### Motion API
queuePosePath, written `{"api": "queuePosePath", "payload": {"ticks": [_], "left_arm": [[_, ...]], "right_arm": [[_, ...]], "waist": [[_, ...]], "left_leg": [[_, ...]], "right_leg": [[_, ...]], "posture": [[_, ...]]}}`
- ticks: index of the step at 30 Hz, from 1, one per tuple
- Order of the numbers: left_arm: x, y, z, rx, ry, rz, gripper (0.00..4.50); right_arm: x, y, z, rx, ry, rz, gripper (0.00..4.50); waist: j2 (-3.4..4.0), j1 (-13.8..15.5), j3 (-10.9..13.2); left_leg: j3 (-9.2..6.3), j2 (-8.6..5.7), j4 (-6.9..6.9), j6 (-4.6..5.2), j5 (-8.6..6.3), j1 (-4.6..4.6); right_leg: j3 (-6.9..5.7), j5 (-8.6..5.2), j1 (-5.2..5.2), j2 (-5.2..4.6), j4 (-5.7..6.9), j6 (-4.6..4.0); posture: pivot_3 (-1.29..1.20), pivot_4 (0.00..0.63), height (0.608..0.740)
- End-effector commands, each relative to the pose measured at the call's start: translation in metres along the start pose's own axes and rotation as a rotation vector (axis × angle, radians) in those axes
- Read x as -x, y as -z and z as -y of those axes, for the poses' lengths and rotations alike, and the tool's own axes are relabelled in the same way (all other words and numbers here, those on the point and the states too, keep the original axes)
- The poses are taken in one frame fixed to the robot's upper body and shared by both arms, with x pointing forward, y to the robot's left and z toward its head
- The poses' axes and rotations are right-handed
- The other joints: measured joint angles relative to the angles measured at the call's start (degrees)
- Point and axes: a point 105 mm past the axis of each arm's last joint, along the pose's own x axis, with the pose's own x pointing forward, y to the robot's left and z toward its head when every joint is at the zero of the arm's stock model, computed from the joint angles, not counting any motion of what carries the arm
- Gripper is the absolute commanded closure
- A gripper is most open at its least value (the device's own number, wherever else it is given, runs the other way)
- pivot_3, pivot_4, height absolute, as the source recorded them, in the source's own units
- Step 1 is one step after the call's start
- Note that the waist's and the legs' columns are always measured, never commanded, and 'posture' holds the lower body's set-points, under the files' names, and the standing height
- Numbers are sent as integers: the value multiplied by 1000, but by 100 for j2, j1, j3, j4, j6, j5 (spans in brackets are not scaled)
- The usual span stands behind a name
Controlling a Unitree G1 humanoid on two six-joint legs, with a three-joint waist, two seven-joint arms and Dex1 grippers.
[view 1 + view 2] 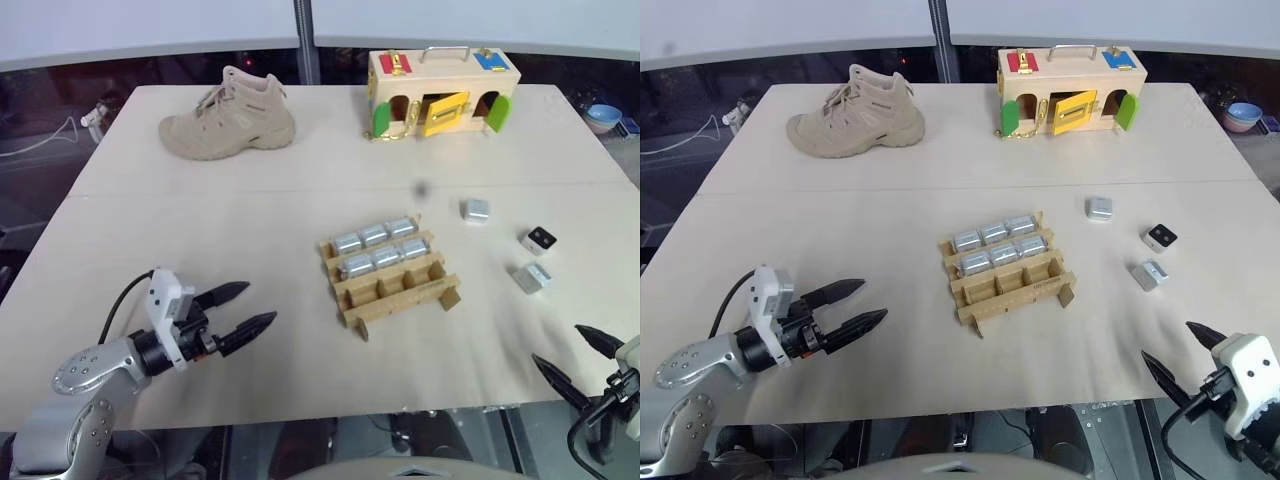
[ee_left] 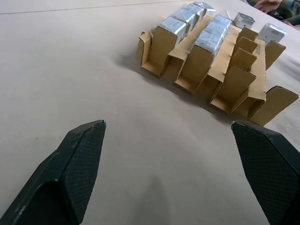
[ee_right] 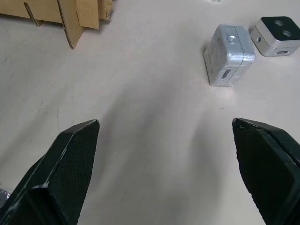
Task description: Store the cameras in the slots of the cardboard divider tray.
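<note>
The nearest silver camera lies clear of the black-topped camera, so my right gripper should keep moving its open fingers toward it until they are on both of its broad sides.
The cardboard divider tray lies mid-table; its two far rows hold several silver cameras, and the near row stands empty. Three loose cameras lie to its right: one silver, one with its black face up, one silver. My left gripper hovers open over the table, left of the tray, its fingers pointing toward it. My right gripper is open at the table's near right edge, in front of the nearest loose camera.
A tan boot lies at the far left. A pale wooden box with coloured doors stands at the far right. Bare tabletop spreads between the boot and my left gripper.
</note>
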Motion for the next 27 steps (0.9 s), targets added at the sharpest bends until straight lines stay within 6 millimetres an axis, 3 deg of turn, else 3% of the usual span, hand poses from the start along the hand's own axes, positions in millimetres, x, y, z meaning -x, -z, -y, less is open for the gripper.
{"api": "queuePosePath", "payload": {"ticks": [1, 3, 5, 7, 9, 15, 27], "left_arm": [[-9, -18, 4, -33, 3, 81, 62], [-22, -33, 1, -43, -6, 156, 62], [-29, -49, -1, -79, -20, 262, 62], [-28, -56, 9, -81, 101, 263, 62], [-20, -61, 23, -99, 266, 240, 62], [0, -62, 35, -215, 528, 126, 62], [3, -67, 45, -289, 655, 91, 62]], "right_arm": [[0, -17, 10, 16, 57, 69, 0], [-6, -31, 20, -17, 114, 108, 0], [-11, -35, 31, 56, 184, 25, 0], [-16, -39, 39, 65, 227, -29, 0], [-22, -45, 36, 28, 160, -48, 0], [-37, -50, 47, -80, 134, -141, 0], [-78, -46, 63, -184, 105, -226, 0]], "waist": [[0, 0, 0], [0, 20, 2], [2, 32, -1], [-7, 34, -15], [-13, 10, -19], [-1, 2, -17], [-4, -8, -15]], "left_leg": [[0, 0, 0, 0, 0, 0], [0, 0, 0, 0, 0, 0], [-1, -2, 12, 2, 1, -2], [6, -6, 14, 3, 2, 3], [5, -3, 11, 2, 1, 5], [7, -3, -3, 2, 1, 0], [3, -5, 0, 6, 0, -8]], "right_leg": [[0, 0, 0, 0, 0, 0], [0, 0, 1, -1, -1, 0], [1, 1, 4, 1, 0, 1], [10, 2, 7, 5, 3, 1], [11, 2, 4, 16, 11, -1], [14, 0, -2, 24, 1, -3], [15, 2, 3, 26, -12, -1]], "posture": [[0, 150, 740], [0, 150, 740], [0, 150, 740], [0, 150, 740], [0, 150, 740], [0, 150, 740], [0, 150, 740]]}}
